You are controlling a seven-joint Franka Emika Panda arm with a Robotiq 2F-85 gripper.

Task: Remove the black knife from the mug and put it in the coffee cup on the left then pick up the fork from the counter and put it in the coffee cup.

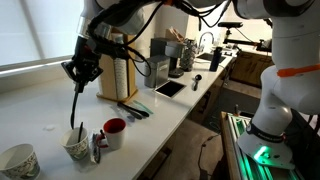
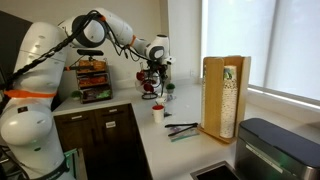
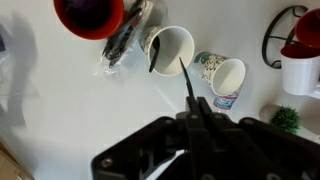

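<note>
The hanging utensil's lower end [image 1: 73, 125] is pointing down into the coffee cup's opening [image 1: 77, 136]. My gripper should keep moving down until that end is in the coffee cup, and then let go.
My gripper [image 1: 80, 80] [image 3: 195, 108] is shut on a thin black utensil [image 3: 187, 78] that hangs straight down [image 1: 75, 108]. I cannot make out its head. Its lower end is just above the rim of the coffee cup [image 1: 77, 146] [image 3: 172, 48]. Another black utensil [image 3: 152, 58] leans inside that cup. The white mug with a red inside [image 1: 114, 132] [image 3: 90, 14] [image 2: 158, 114] stands beside the cup and has something dark purple inside. All stand on the white counter [image 1: 40, 110]. In an exterior view the gripper [image 2: 152, 75] hovers over the coffee cup.
A wider patterned cup [image 1: 20, 160] [image 3: 226, 78] stands next to the coffee cup. Plastic-wrapped cutlery [image 3: 125, 40] lies between mug and cup. A tall cup dispenser [image 1: 120, 75] [image 2: 225, 95], loose utensils [image 1: 135, 112] [image 2: 180, 130], an opening in the counter [image 1: 168, 88] and a mug rack [image 3: 295, 45] are nearby.
</note>
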